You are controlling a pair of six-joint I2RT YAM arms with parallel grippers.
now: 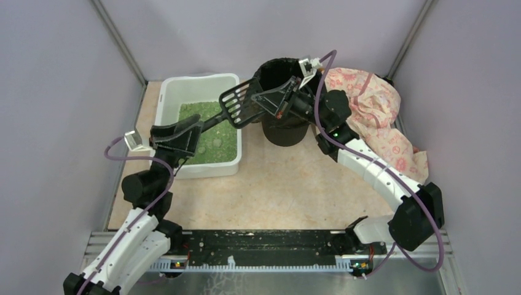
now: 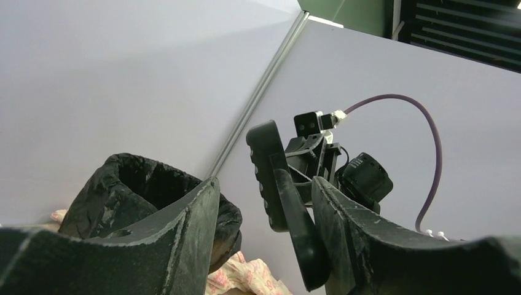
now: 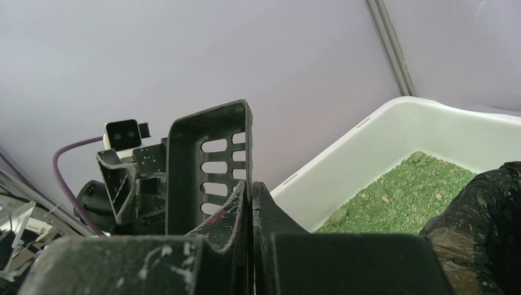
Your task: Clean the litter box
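Note:
The scoop's handle [image 2: 298, 232] lies at a slant across my left gripper's fingers, so my right gripper should keep hold of the scoop's rim until my left gripper closes straight [image 1: 214, 121] along the handle.
The white litter box [image 1: 164, 104] holds green litter [image 1: 212, 138]; its far wall [image 3: 368, 160] shows in the right wrist view. A black slotted scoop [image 1: 236, 104] hangs above the box's right side. My right gripper [image 1: 259, 97] is shut on the scoop's side rim [image 3: 247, 135], fingertips pressed together [image 3: 252, 184]. My left gripper [image 1: 195, 128] is open around the scoop's handle [image 2: 298, 227]. The handle lies against the right finger [image 2: 356, 227], with a wide gap to the left finger [image 2: 178, 227].
A round bin [image 1: 282, 132] lined with a black bag stands right of the litter box, under my right gripper; its rim [image 2: 123, 178] shows in the left wrist view. A crumpled floral cloth [image 1: 381, 110] lies in the back right corner. Grey walls enclose three sides.

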